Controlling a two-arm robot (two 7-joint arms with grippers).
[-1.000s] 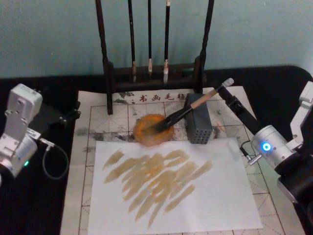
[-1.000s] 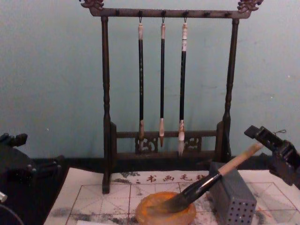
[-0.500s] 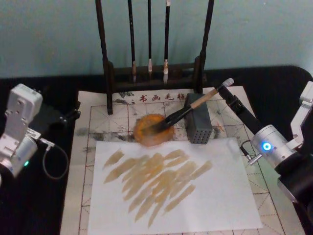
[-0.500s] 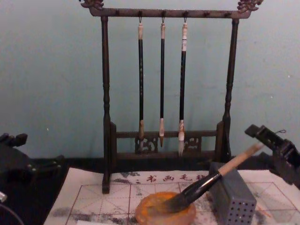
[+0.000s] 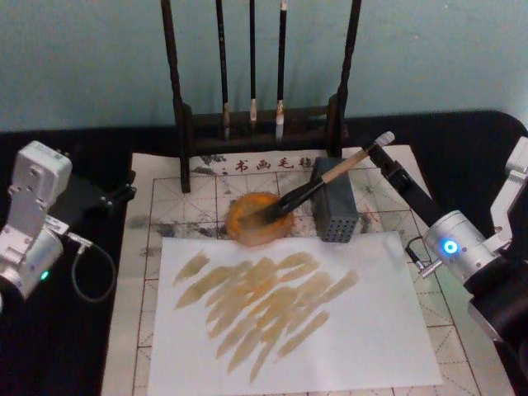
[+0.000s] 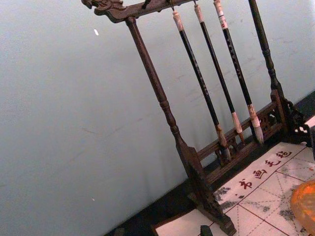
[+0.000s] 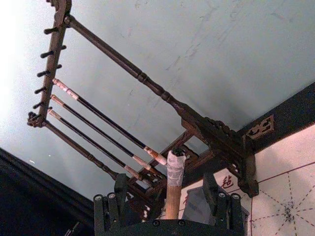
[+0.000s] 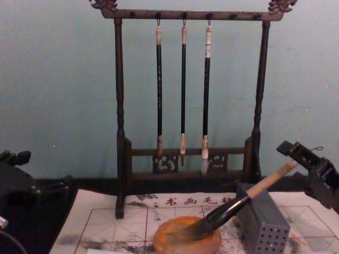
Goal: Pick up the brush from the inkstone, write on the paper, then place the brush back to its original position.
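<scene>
The brush's dark tip (image 8: 192,232) rests in the inkstone, bent away from the handle's line (image 8: 208,223). The tip will therefore keep its curve when I lift the brush.
The brush (image 5: 318,183) lies slanted, its dark tip in the round orange inkstone (image 5: 258,219) and its pale handle resting on a grey perforated block (image 5: 334,210). My right gripper (image 7: 167,181) is open, and the brush's white-capped end (image 7: 175,164) stands between its fingers with gaps on both sides. In the chest view the right gripper (image 8: 296,154) is at the handle's upper end. The paper (image 5: 206,191) is a gridded sheet with red-brown characters. A plain white sheet (image 5: 363,330) with ochre strokes covers its front. My left gripper (image 5: 111,196) is parked off the paper's left edge.
A dark wooden rack (image 5: 260,124) with three thin hanging brushes (image 8: 183,90) stands behind the paper. The grey block is right beside the inkstone. Black tabletop (image 5: 478,157) borders the paper on both sides.
</scene>
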